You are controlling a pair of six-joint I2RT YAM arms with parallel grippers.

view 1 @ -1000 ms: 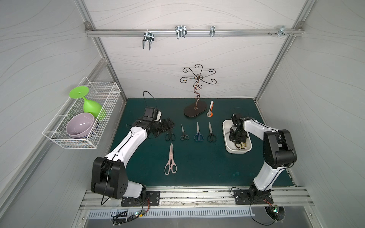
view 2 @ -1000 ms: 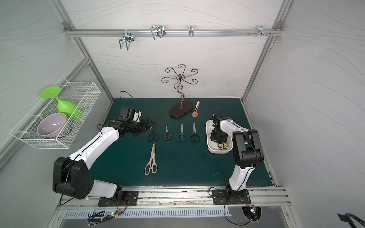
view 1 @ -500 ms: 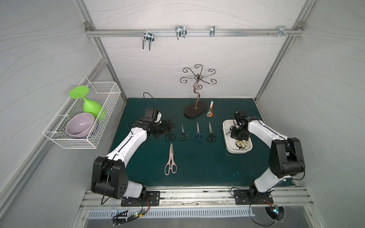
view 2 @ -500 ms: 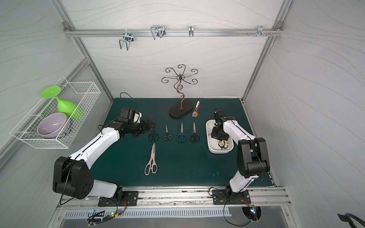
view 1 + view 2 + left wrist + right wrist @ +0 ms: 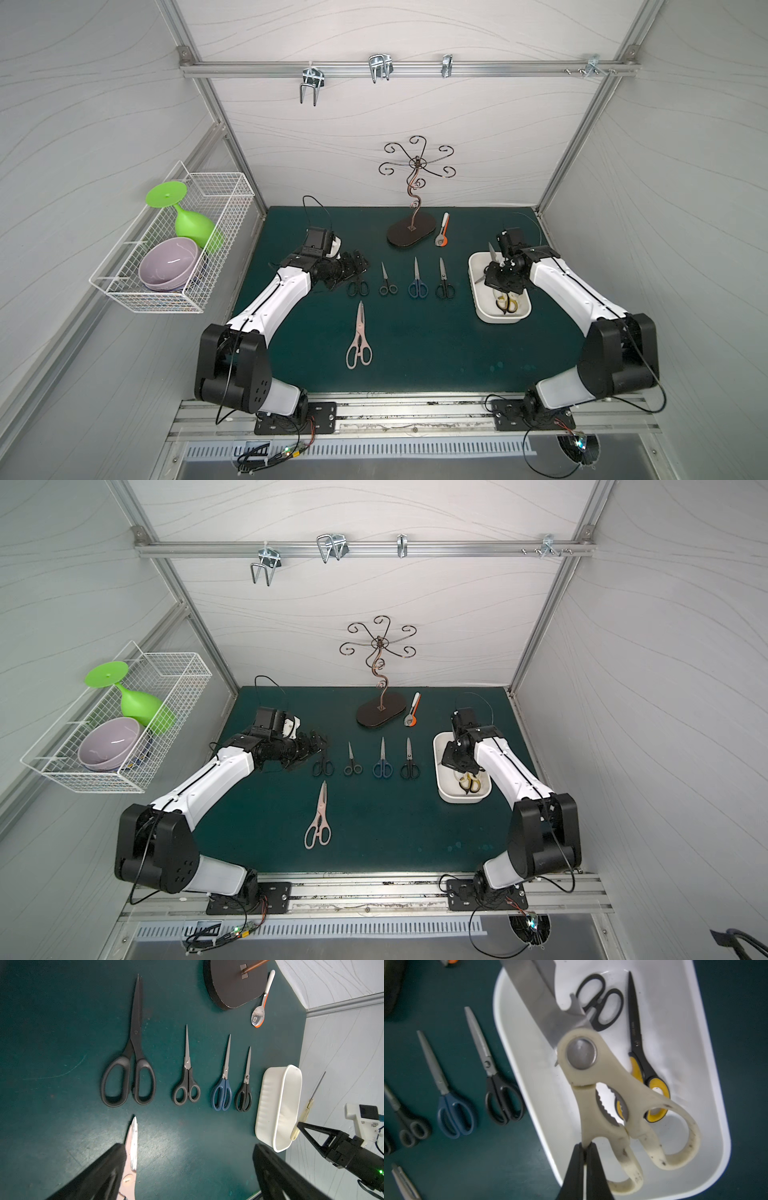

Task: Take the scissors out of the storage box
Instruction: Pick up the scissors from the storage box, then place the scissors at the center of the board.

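Observation:
My right gripper is holding the cream kitchen shears (image 5: 600,1064) so they hang free above the box. It should keep carrying them to the open mat (image 5: 389,337) beside the pink shears and let go there.
My right gripper (image 5: 584,1146) is shut on a handle loop of the cream kitchen shears (image 5: 602,1084) and holds them tilted above the white storage box (image 5: 508,1053). On the box floor lie a yellow-and-black pair (image 5: 645,1076) and a small black-handled pair (image 5: 600,1007). In both top views this gripper (image 5: 498,274) (image 5: 457,758) hangs over the box (image 5: 484,311) (image 5: 442,787). On the green mat lie a large black pair (image 5: 133,1053), a small black pair (image 5: 187,1076), a blue pair (image 5: 223,1084), another black pair (image 5: 245,1088) and pink shears (image 5: 132,1147). My left gripper (image 5: 189,1147) is open and holds nothing, beside the large black pair (image 5: 358,286).
A dark metal jewellery stand (image 5: 411,232) and a white-and-orange tool (image 5: 442,232) stand at the back of the mat. A white wire basket (image 5: 174,249) with a green goblet and a purple bowl hangs on the left wall.
The right arm has swung its elbow outward and lifted the cream shears up from the box floor, their blade now pointing up. The left arm has barely moved.

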